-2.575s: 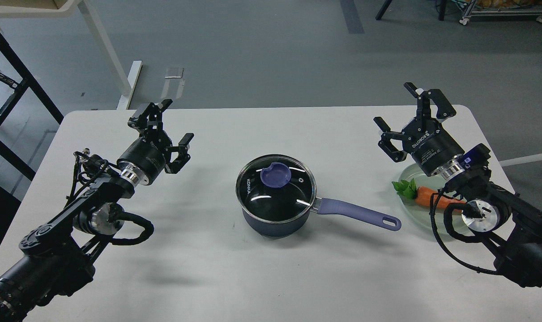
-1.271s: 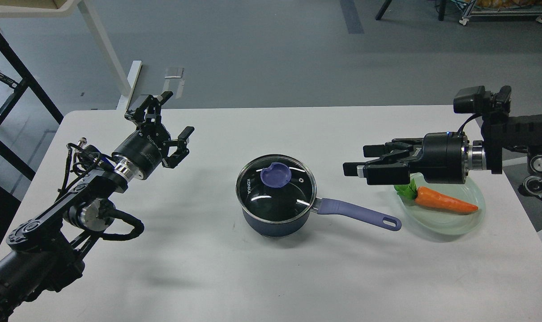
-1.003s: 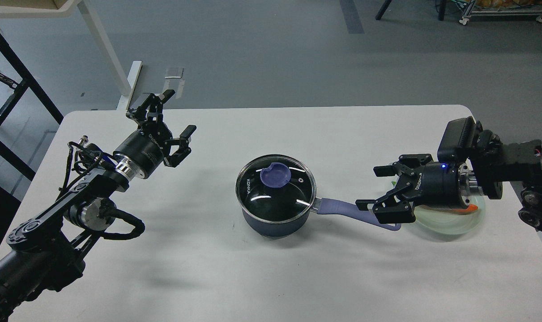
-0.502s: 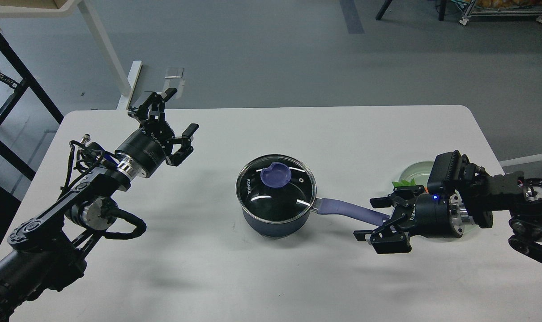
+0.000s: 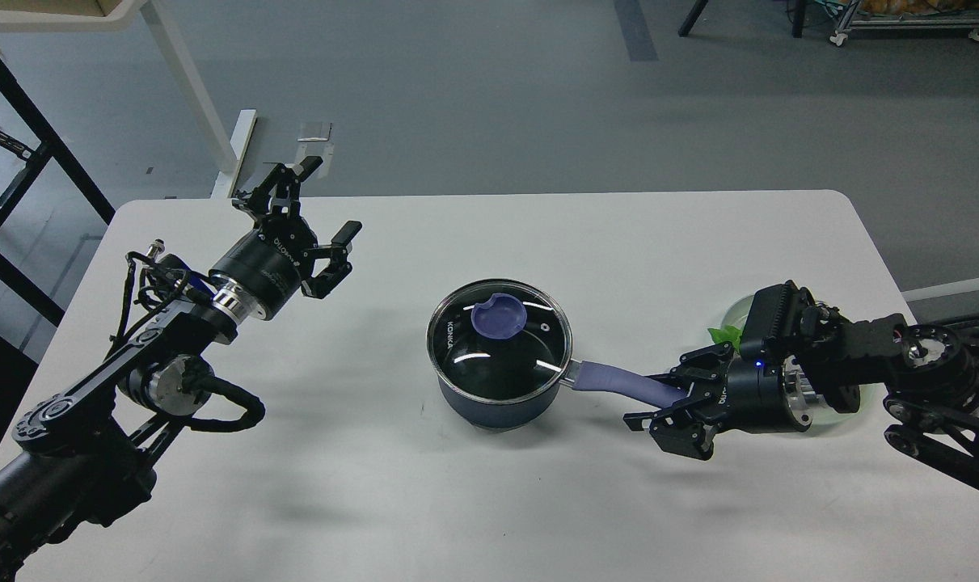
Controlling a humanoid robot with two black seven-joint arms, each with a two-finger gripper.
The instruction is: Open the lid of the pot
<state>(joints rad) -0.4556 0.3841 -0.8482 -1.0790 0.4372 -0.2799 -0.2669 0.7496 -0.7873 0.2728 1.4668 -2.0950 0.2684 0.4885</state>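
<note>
I should expect the dark blue pot (image 5: 496, 411) to turn out empty when I raise the lid, because only plain black shows through the glass lid (image 5: 491, 367).
A dark blue pot (image 5: 489, 404) stands at the table's middle. Its glass lid (image 5: 529, 352) sits shut on it, with a purple knob (image 5: 499, 317) on top. The pot's purple handle (image 5: 618, 380) points right. My right gripper (image 5: 659, 400) is closing and low over the table, with its fingers on either side of the handle's far end. I cannot tell whether they touch it. My left gripper (image 5: 325, 202) is open and empty, raised well to the left of the pot.
A clear plate (image 5: 740, 308) lies at the right, mostly hidden behind my right arm; only a green carrot leaf (image 5: 723, 335) shows on it. A black rack (image 5: 4, 162) stands left of the white table (image 5: 489, 501).
</note>
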